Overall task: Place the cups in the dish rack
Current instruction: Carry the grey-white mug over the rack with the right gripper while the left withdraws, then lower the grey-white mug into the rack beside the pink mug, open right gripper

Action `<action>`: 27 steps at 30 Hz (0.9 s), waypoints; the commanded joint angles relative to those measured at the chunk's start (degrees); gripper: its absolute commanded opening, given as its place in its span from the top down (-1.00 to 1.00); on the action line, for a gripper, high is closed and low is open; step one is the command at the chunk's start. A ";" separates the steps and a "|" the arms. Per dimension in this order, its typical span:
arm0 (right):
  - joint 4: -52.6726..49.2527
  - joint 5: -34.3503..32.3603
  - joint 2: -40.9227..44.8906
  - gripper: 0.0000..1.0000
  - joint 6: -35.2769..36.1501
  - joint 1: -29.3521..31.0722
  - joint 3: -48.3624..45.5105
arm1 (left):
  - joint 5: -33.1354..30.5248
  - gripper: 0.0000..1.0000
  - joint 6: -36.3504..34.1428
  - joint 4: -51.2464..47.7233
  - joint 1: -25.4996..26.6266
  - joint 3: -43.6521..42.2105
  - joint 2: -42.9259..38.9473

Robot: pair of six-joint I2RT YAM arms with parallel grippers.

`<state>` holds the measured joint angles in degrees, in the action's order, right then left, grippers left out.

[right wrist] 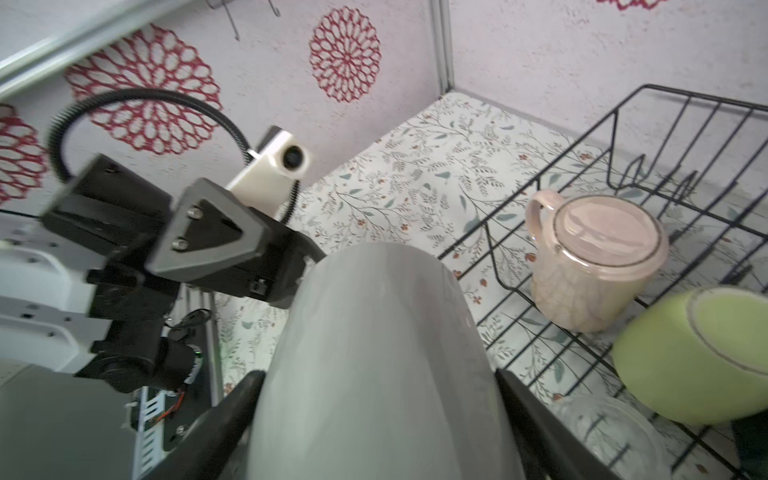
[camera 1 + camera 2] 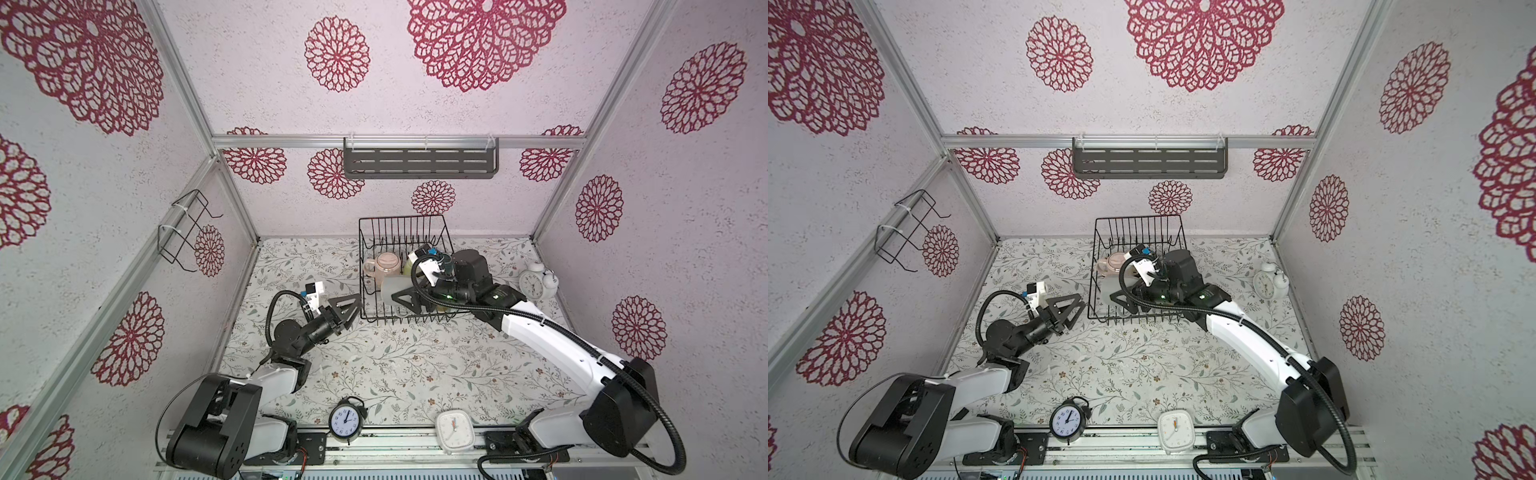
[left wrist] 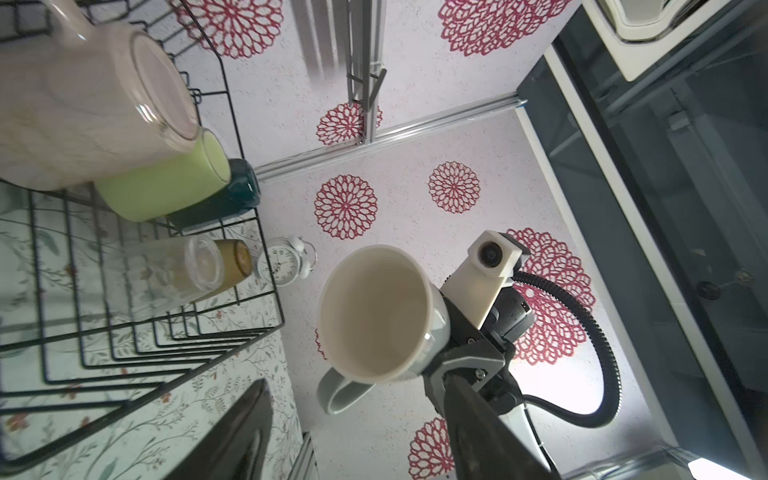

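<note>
The grey mug's opening [image 3: 374,314] faces away from my right gripper. I keep tipping the mug down until its rim rests in the rack's free corner [image 2: 379,308].
In both top views the black wire dish rack [image 2: 399,218] [image 2: 1133,218] stands at the back of the table. My right gripper [image 2: 395,293] [image 1: 378,415] is shut on the grey mug [image 2: 392,289] [image 3: 374,311] [image 1: 374,353], held on its side over the rack's near left part. Just left of the rack, my left gripper [image 2: 355,308] [image 3: 361,440] stands open and empty, apart from the mug. In the rack are the pale pink mug [image 2: 384,266] [image 1: 594,257], the yellow-green mug [image 3: 166,183] [image 1: 698,353], the dark teal mug [image 3: 241,187], the clear glass [image 3: 174,270] and the amber tumbler [image 3: 237,259].
A black alarm clock [image 2: 345,419] and a square white clock [image 2: 455,430] stand at the table's front edge. A white twin-bell clock [image 2: 536,282] is right of the rack. A grey slotted shelf [image 2: 419,162] hangs on the back wall, a small wire holder [image 2: 187,232] on the left wall.
</note>
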<state>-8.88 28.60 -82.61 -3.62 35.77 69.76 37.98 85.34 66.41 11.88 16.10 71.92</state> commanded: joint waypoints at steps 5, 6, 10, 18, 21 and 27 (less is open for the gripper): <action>-11.44 -8.04 -9.39 0.02 7.22 1.76 14.82 | -8.89 -0.51 -25.57 -55.39 -4.46 5.59 -20.28; -12.39 -8.97 -10.47 0.03 7.67 2.05 16.17 | -11.75 -0.63 -28.11 -61.82 -4.49 7.01 -23.00; -18.61 -14.05 -15.36 0.03 12.44 3.40 23.60 | -21.92 -1.00 -33.60 -78.66 -5.30 10.78 -30.48; -35.51 -20.93 -27.16 0.03 23.51 4.90 42.38 | -29.99 -0.95 -38.77 -89.33 -5.90 15.52 -24.81; -40.05 -21.48 -31.56 0.03 25.04 5.23 48.43 | -31.45 -0.95 -39.11 -89.35 -5.90 15.11 -24.46; -45.28 -25.00 -37.84 0.02 26.90 6.33 54.83 | -32.33 -0.95 -39.99 -90.76 -6.02 14.18 -24.99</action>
<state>-50.33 6.70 -120.05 20.99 41.30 120.22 7.73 46.96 -22.46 6.42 30.37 47.55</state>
